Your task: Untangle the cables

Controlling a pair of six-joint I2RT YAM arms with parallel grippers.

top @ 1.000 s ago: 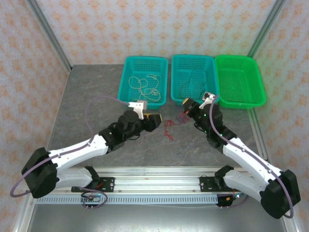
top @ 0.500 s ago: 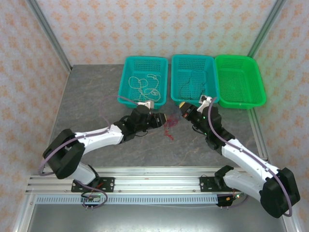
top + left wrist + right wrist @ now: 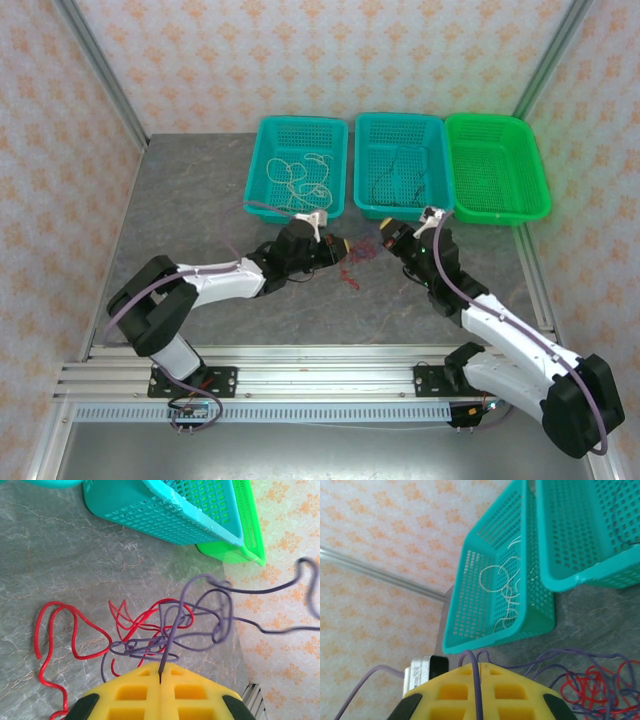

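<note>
The red cable runs through the purple cable's loops while both grippers hold the purple cable, so next I open my right gripper and grab the red cable.
A tangle of thin red and purple cables lies on the grey table between my two grippers. My left gripper is at the tangle's left edge. In the left wrist view its yellow fingers are shut on a purple cable that rises from loops wound through the red cable. My right gripper is at the tangle's upper right, and its fingers are shut on another stretch of the purple cable. The red cable lies below it on the left.
Three baskets stand in a row at the back. The left teal basket holds a cream-white cable, the middle teal basket holds a dark cable, and a green basket is on the right. Walls enclose the table on both sides.
My left arm has reached forward and right to the tangle, and its gripper has closed on the purple cable. My right gripper has shifted slightly and stayed shut.
</note>
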